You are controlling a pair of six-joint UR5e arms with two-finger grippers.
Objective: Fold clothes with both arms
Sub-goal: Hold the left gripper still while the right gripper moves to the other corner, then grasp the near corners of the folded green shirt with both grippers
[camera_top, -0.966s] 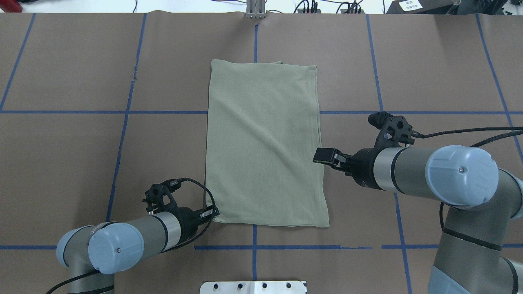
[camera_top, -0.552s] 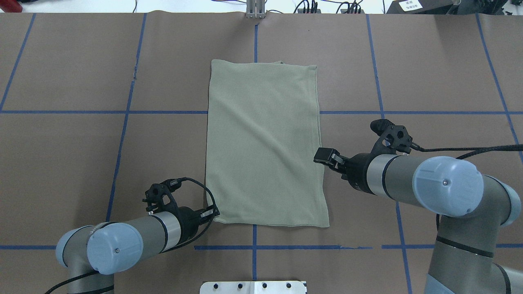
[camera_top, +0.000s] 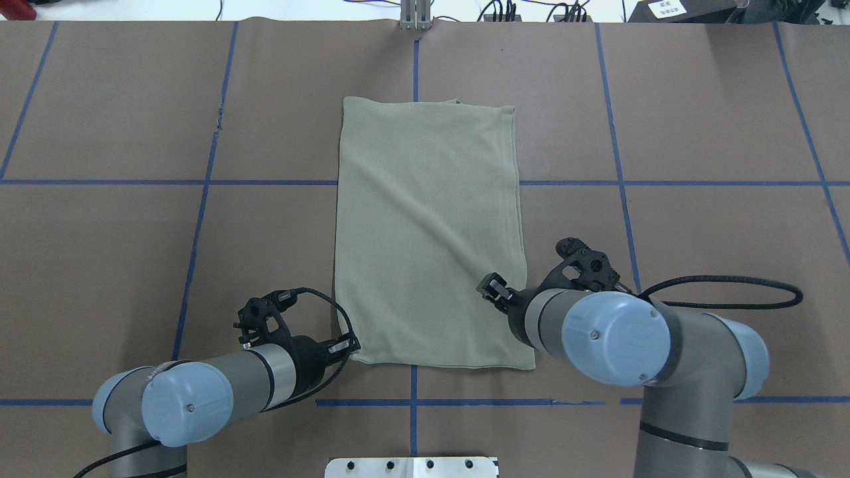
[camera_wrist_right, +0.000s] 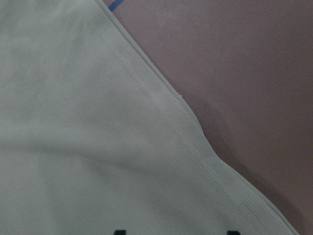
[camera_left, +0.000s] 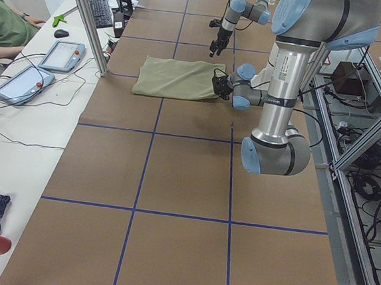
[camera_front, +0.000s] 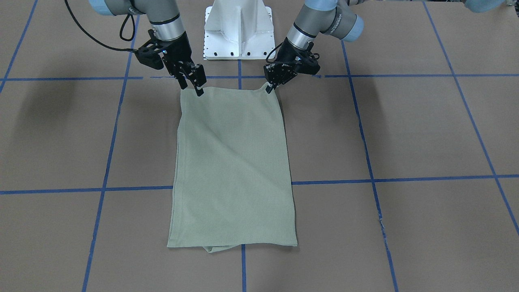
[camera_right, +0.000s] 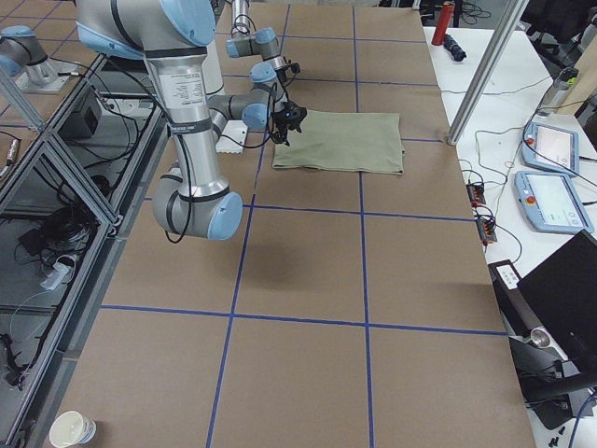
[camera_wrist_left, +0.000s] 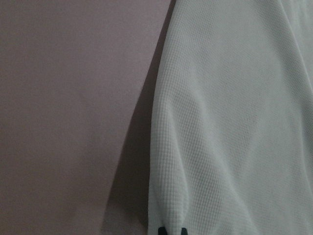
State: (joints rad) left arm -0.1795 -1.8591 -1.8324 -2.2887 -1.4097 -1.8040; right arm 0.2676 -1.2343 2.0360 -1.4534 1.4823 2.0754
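Observation:
The pale green shirt (camera_front: pixel 234 165) is lying flat with its far edge free (camera_front: pixel 233 245), so I expect all of the shirt to slide toward me when I pull its near corners.
The clothes are one pale green shirt (camera_top: pixel 425 232), folded into a long rectangle flat in the middle of the table (camera_top: pixel 697 119). My left gripper (camera_top: pixel 348 345) is at the shirt's near left corner. In the front-facing view that corner of the shirt (camera_front: pixel 233 162) rises slightly into the left gripper (camera_front: pixel 269 87). The left wrist view shows its fingertips close together on the cloth edge (camera_wrist_left: pixel 234 122), shut on it. My right gripper (camera_top: pixel 491 287) hovers open over the shirt just inside its right edge. Its fingertips stand wide apart above the ribbed hem (camera_wrist_right: pixel 195 147).
The white pedestal base (camera_front: pixel 239 28) stands at the robot's side of the table. Blue tape lines (camera_top: pixel 199 182) cross the brown surface. A person sits by tablets (camera_left: pixel 61 54) on the side bench in the exterior left view.
The right arm has swung toward the robot along the shirt's right edge, and its gripper now sits over the cloth nearer the front right corner. The left gripper has stayed at its corner.

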